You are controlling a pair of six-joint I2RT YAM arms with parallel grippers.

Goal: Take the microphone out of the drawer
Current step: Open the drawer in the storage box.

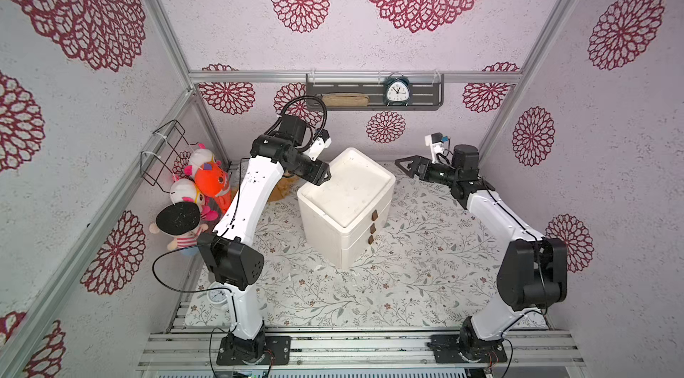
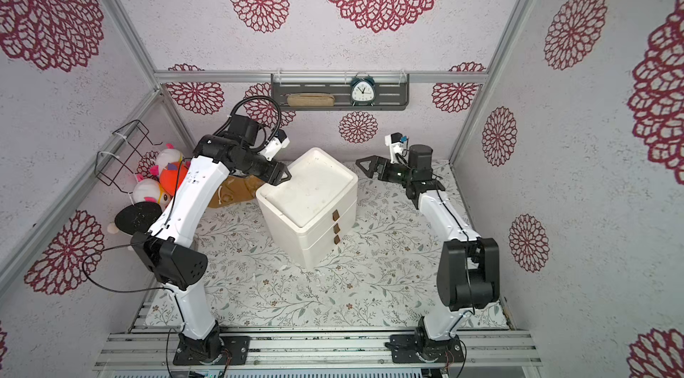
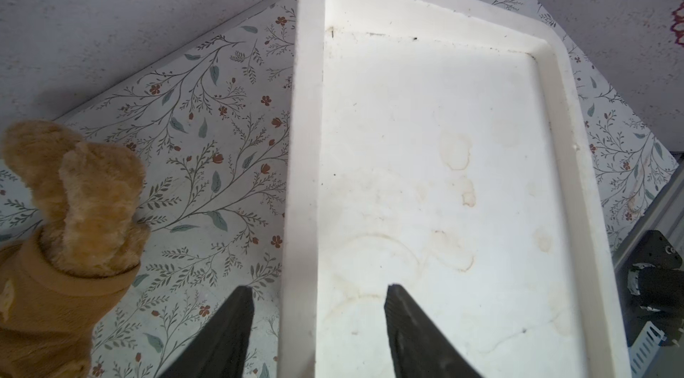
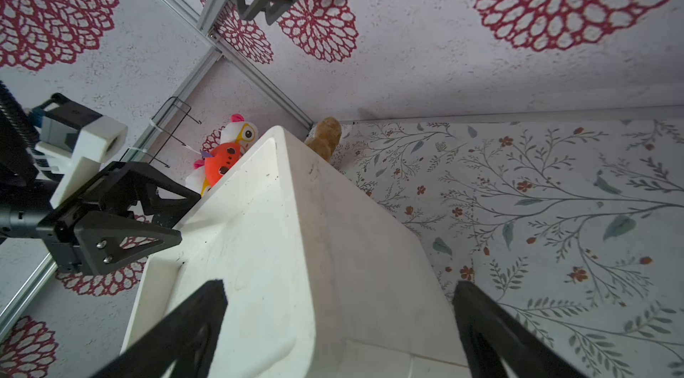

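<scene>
I should steady the drawer unit's top rim with my left gripper while my right gripper pulls the top handle (image 1: 374, 214), because the brown handles (image 1: 372, 227) face away from my left gripper.
The white drawer unit (image 1: 348, 187) stands mid-table, and its three drawers with brown handles (image 1: 372, 228) all look pushed in. The microphone is hidden. My left gripper (image 1: 325, 176) hovers at the unit's back left top edge. In the left wrist view it (image 3: 318, 289) is open, one finger over the floral mat and the other over the stained top tray, with the rim (image 3: 307, 135) between them and untouched. My right gripper (image 1: 401, 165) hangs wide open behind the unit's right side, holding nothing. In the right wrist view it (image 4: 338, 283) looks down on the unit (image 4: 296, 228).
Plush toys (image 1: 207, 180) pile up at the left wall under a wire basket (image 1: 166, 150). A brown plush (image 3: 74, 209) lies just left of the drawer unit. A wall shelf (image 1: 333, 80) at the back holds an alarm clock (image 1: 396, 93). A small round dial (image 1: 216, 296) sits by the left arm's base.
</scene>
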